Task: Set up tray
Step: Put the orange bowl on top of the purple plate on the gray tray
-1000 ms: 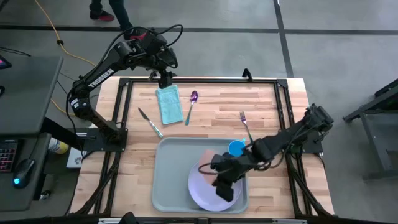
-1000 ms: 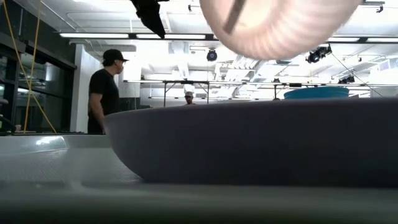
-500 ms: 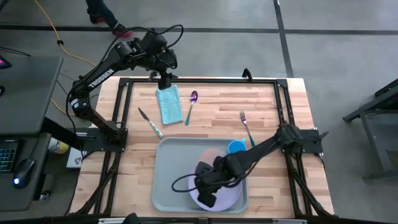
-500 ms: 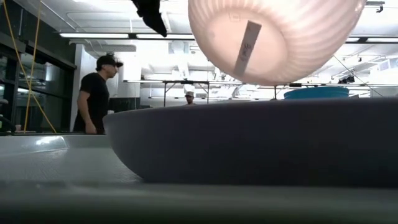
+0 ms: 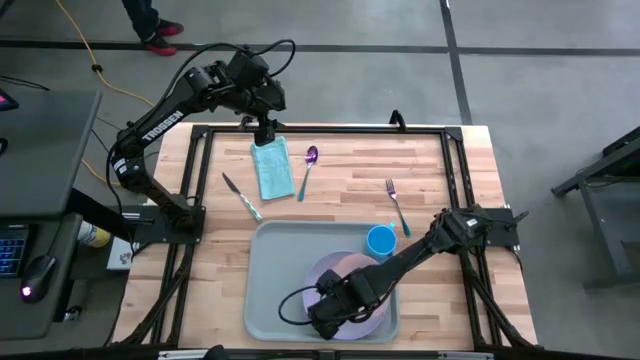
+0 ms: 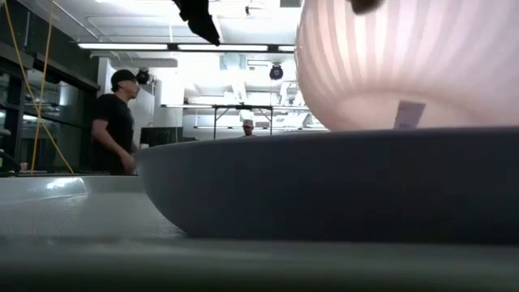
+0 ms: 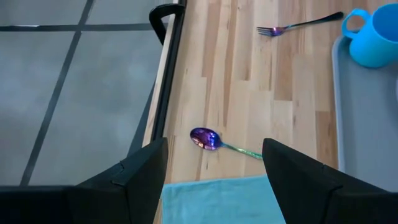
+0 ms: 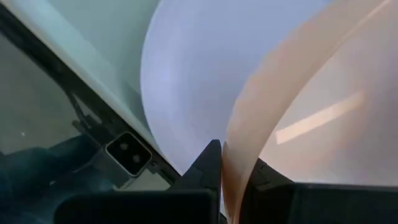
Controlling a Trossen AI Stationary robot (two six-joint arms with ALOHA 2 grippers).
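Note:
The peach bowl's base [image 6: 377,112] hangs almost upright over the lavender plate. I should keep lowering the bowl with my right gripper until it sits there, then let go.
My right gripper [image 5: 325,315] reaches low over the lavender plate [image 5: 352,268], which lies in the right half of the pale grey-green tray [image 5: 262,290]. It is shut on a peach ribbed bowl [image 6: 389,57] with a sticker on its underside. In the low view the bowl's base dips behind the plate's rim [image 6: 324,142]; whether they touch is hidden. A blue cup [image 5: 380,238] stands in the tray's far right corner. My left gripper [image 5: 265,130] hovers open over the far end of the teal napkin [image 5: 272,168], touching nothing. My right gripper [image 8: 239,165] pinches the bowl's rim [image 8: 239,146], with the wall between the two fingers, one on each face. The fingers slant down from the table's right. The bowl sits nearly upright over the plate [image 8: 180,74].
A knife [image 5: 242,196], a purple spoon [image 5: 308,165] and a fork [image 5: 395,200] lie on the wood beyond the tray. The tray's left half is bare. A person stands in the room behind the table [image 6: 113,122].
My right gripper has swung from the plate's right side toward the table's near left and sunk low over the plate. The bowl has come down from high above the plate, tipped so its underside showed, then settled lower and nearly upright.

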